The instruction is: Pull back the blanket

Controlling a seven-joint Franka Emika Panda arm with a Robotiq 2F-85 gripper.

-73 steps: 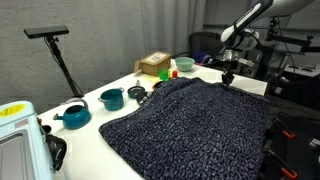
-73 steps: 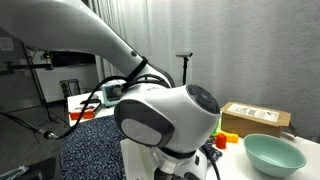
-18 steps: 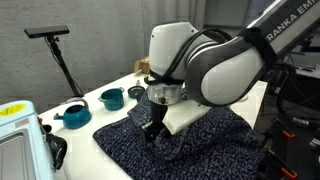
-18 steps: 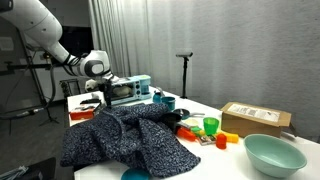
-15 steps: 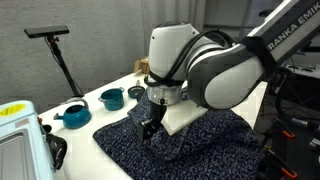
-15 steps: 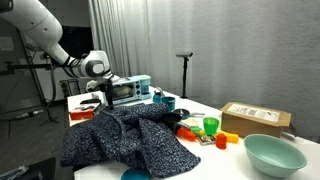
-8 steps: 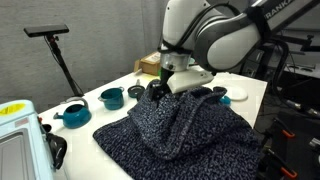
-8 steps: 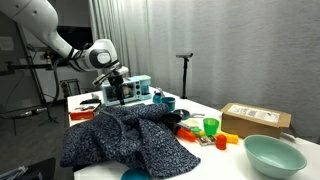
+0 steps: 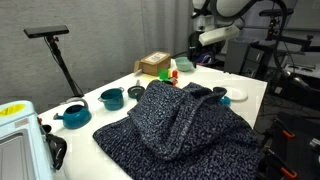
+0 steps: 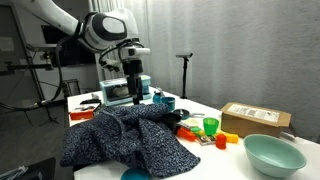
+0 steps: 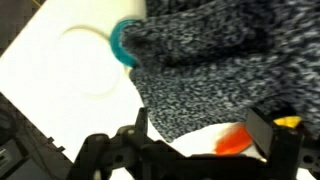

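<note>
The orange pieces (image 11: 233, 139) beside the blanket have part of my open gripper above them, so I should move toward the white plate and take hold of the blanket's near part (image 11: 162, 90) there.
The blanket (image 9: 185, 125) is dark navy-grey and speckled. It lies bunched on the white table (image 9: 120, 120), one side folded over itself into a thick hump, as both exterior views show (image 10: 125, 140). My gripper (image 10: 134, 96) hangs high above the blanket's far end and touches nothing. In the wrist view the gripper (image 11: 200, 135) is open, its two dark fingers (image 11: 262, 128) spread wide with nothing between them. Below them lies the blanket (image 11: 210, 55).
Teal pots (image 9: 73, 117) (image 9: 111, 98), a cardboard box (image 9: 154, 65), a green cup (image 9: 184, 65) and a white plate (image 9: 235, 97) ring the blanket. A teal bowl (image 10: 272, 153), a box (image 10: 255, 117) and orange pieces (image 10: 228, 139) sit on another side. A black stand (image 9: 60, 60) rises behind.
The gripper let go of the blanket's fold, opened fully and rose well above the table. The blanket, flat at first, now lies folded over itself.
</note>
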